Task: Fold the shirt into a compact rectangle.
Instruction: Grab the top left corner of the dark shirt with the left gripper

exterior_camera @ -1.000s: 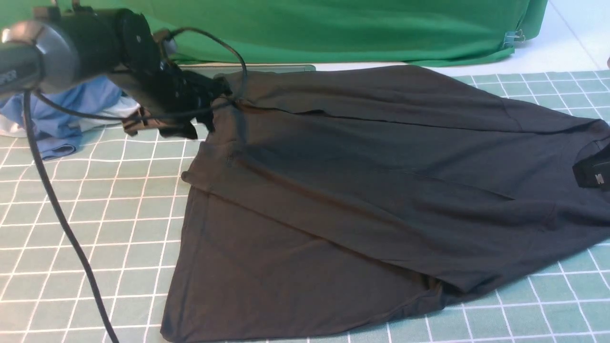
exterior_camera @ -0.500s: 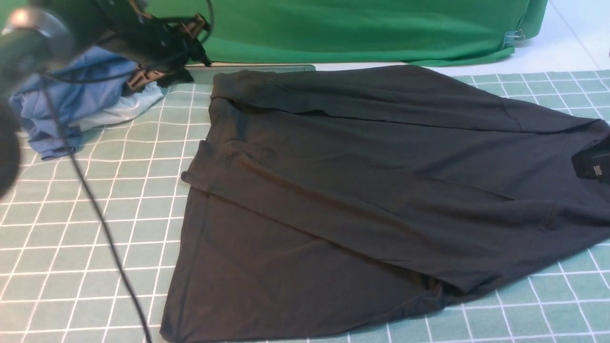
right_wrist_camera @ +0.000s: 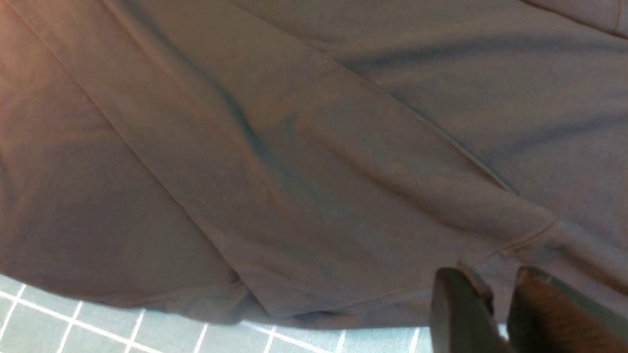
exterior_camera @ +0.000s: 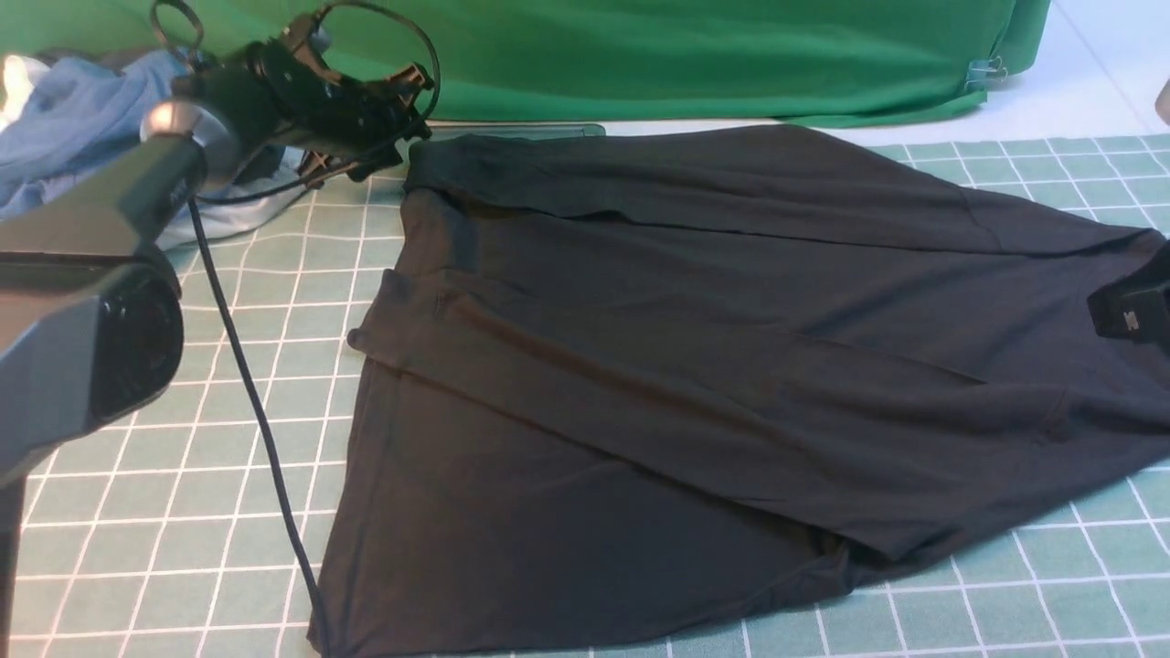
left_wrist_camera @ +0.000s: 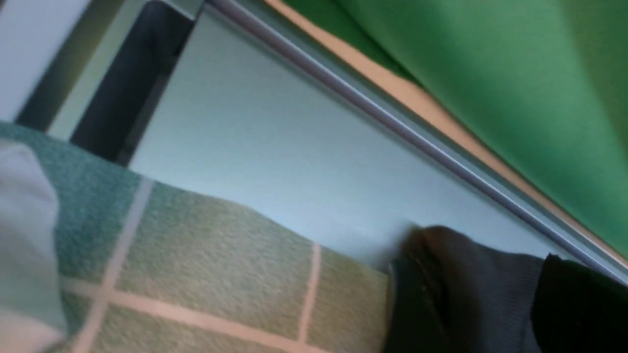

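Note:
I expect the folded layer's rounded tip (exterior_camera: 362, 335) to poke out when I fold the shirt's near corner over, because the tip sticks out past the shirt's side edge (exterior_camera: 357, 422).
The black shirt (exterior_camera: 695, 366) lies spread on the green grid mat (exterior_camera: 183, 457), with long folded layers running left to right. Its print is out of view. My left gripper (exterior_camera: 402, 123) hovers open just left of the shirt's far-left corner and holds nothing. In the left wrist view that corner (left_wrist_camera: 466, 294) lies between the two open dark fingers (left_wrist_camera: 584, 304). My right gripper (exterior_camera: 1132, 315) shows at the right edge over the shirt. In the right wrist view it (right_wrist_camera: 500, 282) hangs above the shirt's (right_wrist_camera: 294, 147) hem edge, its fingers almost together with nothing between them.
Blue and white garments (exterior_camera: 73, 119) are piled at the far left behind my left arm. A big green cloth (exterior_camera: 686, 55) runs along the back. The left arm's cable (exterior_camera: 256, 411) trails over the mat beside the shirt's left edge.
My left gripper let go of the shirt's far-left corner, rose, and now hovers open beside it. The corner lies flat. The right gripper drifted slightly left.

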